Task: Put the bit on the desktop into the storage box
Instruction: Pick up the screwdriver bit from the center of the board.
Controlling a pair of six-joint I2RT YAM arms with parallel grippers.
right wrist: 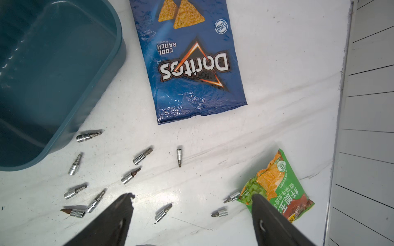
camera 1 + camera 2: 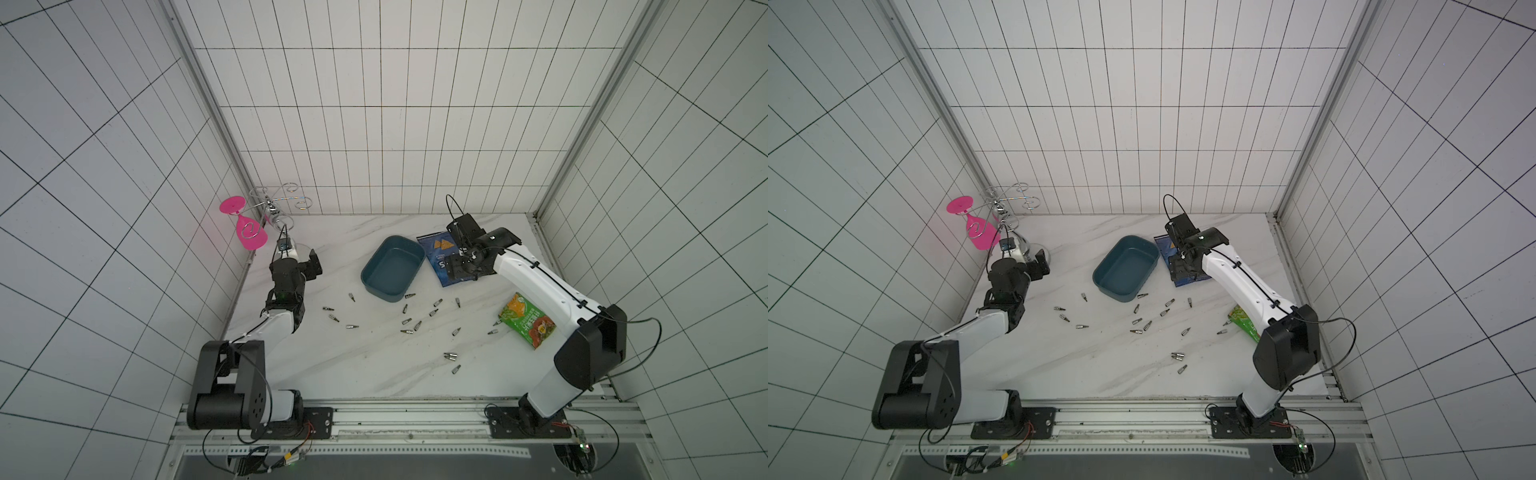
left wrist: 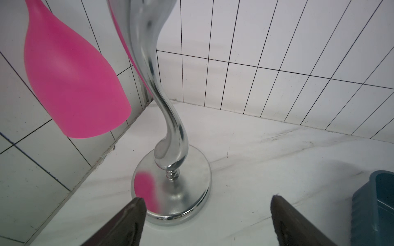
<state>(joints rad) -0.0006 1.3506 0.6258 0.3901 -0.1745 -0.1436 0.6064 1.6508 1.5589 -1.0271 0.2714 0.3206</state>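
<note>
The chrome stand's base (image 3: 172, 184) is in front of my left gripper, which points away from the bits. Next, I pull the gripper back and aim it down over the bit (image 2: 328, 308) closest to the stand.
Several small silver bits (image 2: 405, 308) lie scattered on the white desktop (image 2: 353, 361), in front of the storage box and to both sides of it. The storage box (image 2: 392, 268) is a dark teal tub, and its inside shows bare. My right gripper (image 1: 191, 194) hangs open over the desktop with nothing in it. In its wrist view a few bits lie on the surface between its fingers. In a top view it hovers (image 2: 459, 270) over the blue Doritos bag, right of the box. My left gripper (image 3: 207, 198) is open and empty at the back left, by a chrome stand.
A blue Doritos bag (image 1: 191, 64) lies right of the box. A green snack bag (image 1: 277, 185) lies near the right wall. A chrome stand (image 3: 172, 191) with a hanging pink glass (image 3: 70, 85) fills the back left corner. Tiled walls close three sides.
</note>
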